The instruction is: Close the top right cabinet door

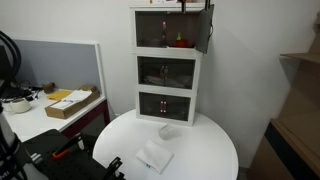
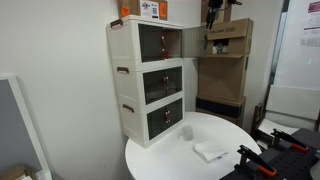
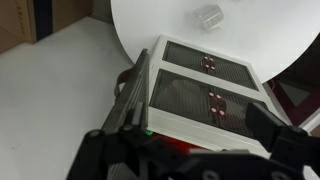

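I should move across the cabinet door and push the door's outer side (image 1: pixel 209 31) inward, because my gripper is hovering on the open cabinet section's side (image 1: pixel 182 29) of the door.
The white three-tier cabinet (image 1: pixel 167 70) stands at the back of a round white table (image 1: pixel 210 150); it also shows in an exterior view (image 2: pixel 150 75). The top right cabinet door (image 1: pixel 204 28), a small dark tinted panel, is swung open to the side. It appears nearly edge-on in an exterior view (image 2: pixel 190 42) and as a dark panel sticking out in the wrist view (image 3: pixel 135 92). My gripper (image 1: pixel 188 5) hovers in front of the cabinet by the open door's outer edge, also seen in an exterior view (image 2: pixel 215 10). In the wrist view its fingers (image 3: pixel 190 150) are spread wide and hold nothing.
A red object (image 1: pixel 181 42) sits inside the open top compartment. A clear cup (image 1: pixel 166 131) and a white folded cloth (image 1: pixel 153 157) lie on the table. A desk with a cardboard box (image 1: pixel 72 103) stands beside it. Stacked cardboard boxes (image 2: pixel 225 60) stand behind the cabinet.
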Controlling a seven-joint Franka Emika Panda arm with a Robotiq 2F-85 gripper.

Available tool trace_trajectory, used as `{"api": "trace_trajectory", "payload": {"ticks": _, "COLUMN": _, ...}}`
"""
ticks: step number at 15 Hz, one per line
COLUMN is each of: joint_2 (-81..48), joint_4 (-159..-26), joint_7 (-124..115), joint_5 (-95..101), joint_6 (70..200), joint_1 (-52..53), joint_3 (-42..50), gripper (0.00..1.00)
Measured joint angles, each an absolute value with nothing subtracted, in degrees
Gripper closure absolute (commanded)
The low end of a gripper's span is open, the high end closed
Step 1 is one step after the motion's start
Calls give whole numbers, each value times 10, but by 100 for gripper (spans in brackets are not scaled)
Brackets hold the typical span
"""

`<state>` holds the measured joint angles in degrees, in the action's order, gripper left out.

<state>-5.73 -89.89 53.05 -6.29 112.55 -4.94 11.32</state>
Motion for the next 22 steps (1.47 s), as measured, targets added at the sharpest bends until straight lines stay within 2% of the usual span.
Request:
{"api": "trace_trajectory", "payload": {"ticks": 12, "joint_2": -218, "joint_4": -610, "joint_7": 541, "joint_5": -49, "joint_6": 998, "joint_1": -121, "joint_3": 85, "gripper": 0}}
{"api": "trace_trajectory", "payload": {"ticks": 22, "joint_2": -284, "joint_4": -554, "joint_7": 561, "joint_5": -58, "joint_6": 983, "joint_1": -103, "joint_3": 32, "gripper": 0}}
